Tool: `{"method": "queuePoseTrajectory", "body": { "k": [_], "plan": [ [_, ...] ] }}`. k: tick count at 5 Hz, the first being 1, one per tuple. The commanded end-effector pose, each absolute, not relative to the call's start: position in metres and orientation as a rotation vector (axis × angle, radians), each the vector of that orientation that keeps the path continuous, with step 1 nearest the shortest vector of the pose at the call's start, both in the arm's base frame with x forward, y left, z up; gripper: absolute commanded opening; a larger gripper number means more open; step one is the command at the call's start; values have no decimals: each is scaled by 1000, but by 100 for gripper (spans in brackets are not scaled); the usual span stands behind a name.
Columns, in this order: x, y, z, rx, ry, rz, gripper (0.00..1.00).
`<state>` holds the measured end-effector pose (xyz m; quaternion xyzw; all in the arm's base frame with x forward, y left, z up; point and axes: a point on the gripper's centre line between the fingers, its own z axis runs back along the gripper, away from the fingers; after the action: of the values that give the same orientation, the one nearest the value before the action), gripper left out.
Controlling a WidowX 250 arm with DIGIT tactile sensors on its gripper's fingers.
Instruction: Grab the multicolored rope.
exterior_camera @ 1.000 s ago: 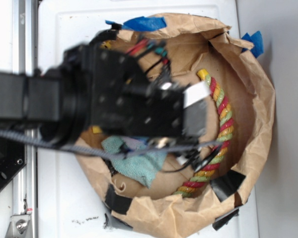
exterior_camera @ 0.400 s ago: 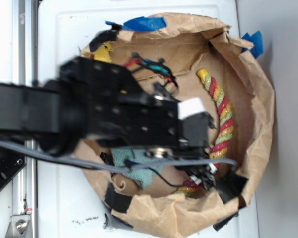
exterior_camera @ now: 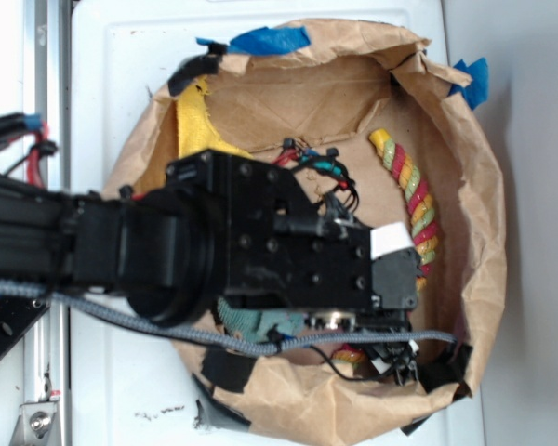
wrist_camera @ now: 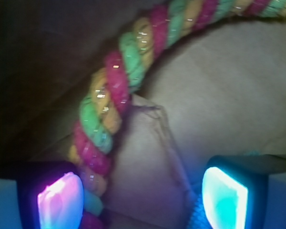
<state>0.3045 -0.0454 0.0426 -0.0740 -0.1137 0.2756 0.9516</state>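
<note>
The multicolored rope is lying in a smooth bend (exterior_camera: 418, 202), so its free yellow tip (exterior_camera: 379, 137) will hang down and trail in a curve when the robot lifts the rope.
The multicolored rope (exterior_camera: 412, 190), twisted of red, yellow and green strands with a yellow tip, curves along the right inner wall of the brown paper bag (exterior_camera: 479, 232). The arm covers its lower part. In the wrist view the rope (wrist_camera: 112, 102) runs from top right down to the lower left, just inside the left pad (wrist_camera: 60, 202). My gripper (wrist_camera: 142, 198) is open, its pads wide apart, low over the bag floor, with the rope beside the left pad. In the exterior view the gripper (exterior_camera: 391, 348) is mostly hidden under the wrist.
A yellow cloth (exterior_camera: 197, 121) lies at the bag's upper left. A teal cloth (exterior_camera: 256, 325) shows under the arm at the bottom. Blue tape (exterior_camera: 265, 42) and black tape (exterior_camera: 225, 372) hold the bag's rim. The bag stands on a white surface (exterior_camera: 112, 102).
The arm has moved down and to the lower right of the bag, lowering over the rope's lower part. The yellow cloth is now uncovered.
</note>
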Motion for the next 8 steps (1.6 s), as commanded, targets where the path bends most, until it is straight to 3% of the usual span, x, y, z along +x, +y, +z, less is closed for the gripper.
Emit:
{"method": "queuePoseTrajectory", "body": {
  "k": [1,2,3,5,6,8],
  "plan": [
    [356,-42,55,-188,-297,512,100],
    [387,-36,48,-141,-256,516,100],
    [397,-25,39,-75,-202,530,0],
    [398,8,66,-140,-287,529,0],
    [376,11,73,-160,-315,516,0],
    [298,1,110,-256,-385,418,0]
  ]
}}
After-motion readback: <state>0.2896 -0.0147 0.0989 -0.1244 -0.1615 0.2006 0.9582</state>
